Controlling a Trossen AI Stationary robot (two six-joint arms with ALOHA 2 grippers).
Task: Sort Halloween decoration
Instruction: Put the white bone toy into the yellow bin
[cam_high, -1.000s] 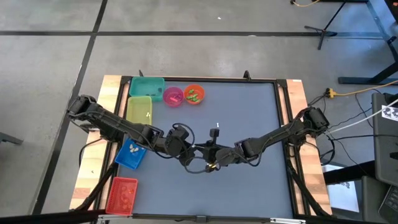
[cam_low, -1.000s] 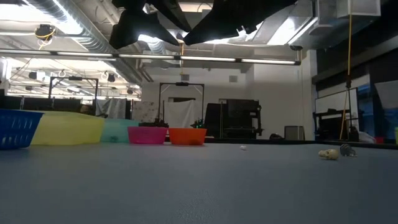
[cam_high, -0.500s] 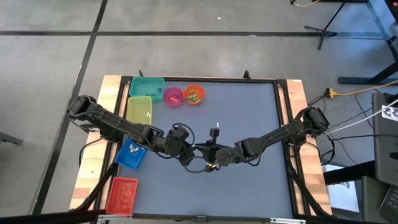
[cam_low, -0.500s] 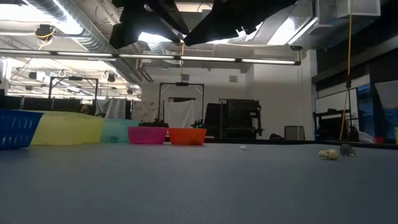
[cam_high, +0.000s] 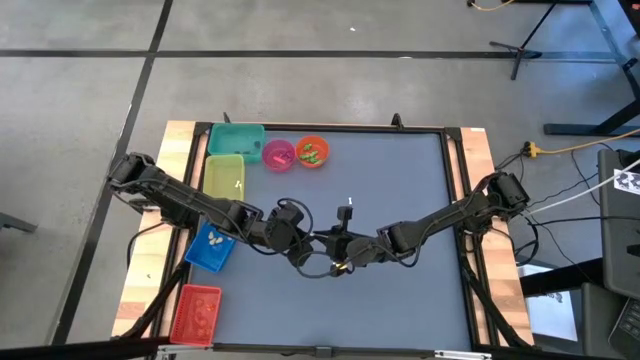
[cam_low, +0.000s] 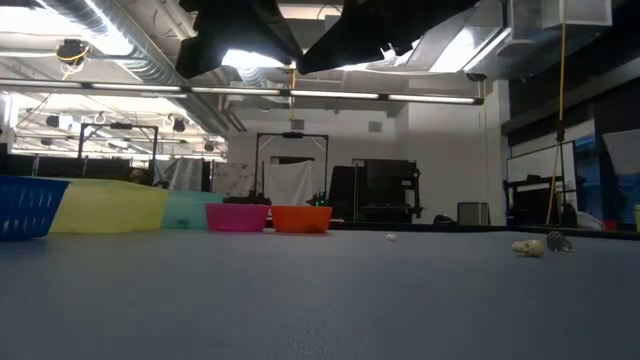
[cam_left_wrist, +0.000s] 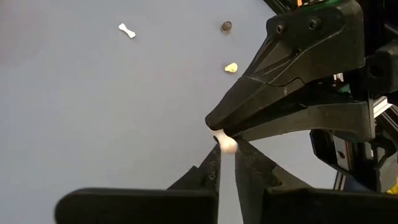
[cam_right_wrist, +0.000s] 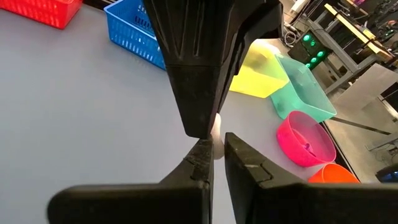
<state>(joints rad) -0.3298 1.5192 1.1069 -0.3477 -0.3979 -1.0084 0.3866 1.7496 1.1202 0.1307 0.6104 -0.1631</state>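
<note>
My left gripper should open and close deeper over the trinket's loose end (cam_left_wrist: 224, 140) before my right gripper lets go, because the white trinket's loose end (cam_left_wrist: 228, 146) sits too shallow in my left gripper.
A tiny white trinket (cam_left_wrist: 227, 144) of the Halloween decoration hangs above the middle of the table, between both grippers. My left gripper (cam_left_wrist: 226, 149) and my right gripper (cam_right_wrist: 217, 142) meet tip to tip there (cam_high: 331, 246), each shut on it. Most of the trinket is hidden by the fingers. Other trinkets lie loose on the grey mat: a white bone (cam_left_wrist: 127, 30), a dark one (cam_left_wrist: 226, 26) and a cream one (cam_left_wrist: 231, 67). My left gripper pinches the white trinket's near side (cam_left_wrist: 225, 147) between its two fingertips, slanting down from the table's left. The trinket is lifted clear of the mat. My right gripper pinches the same trinket (cam_right_wrist: 216, 134) between its two fingertips, coming from the table's right, opposite the left fingers (cam_right_wrist: 198, 93). Only a sliver of the trinket shows between them.
Along the left side stand a teal bin (cam_high: 236, 138), a yellow bin (cam_high: 224, 174), a blue bin (cam_high: 210, 247) and a red bin (cam_high: 196, 312). A pink bowl (cam_high: 278, 153) and an orange bowl (cam_high: 312, 151) sit at the far edge. The mat's right half (cam_high: 420, 160) is bare but for the loose trinkets.
Both arms have kept still. In the low view the left gripper's dark fingers have drawn together around the trinket that the right gripper holds.
</note>
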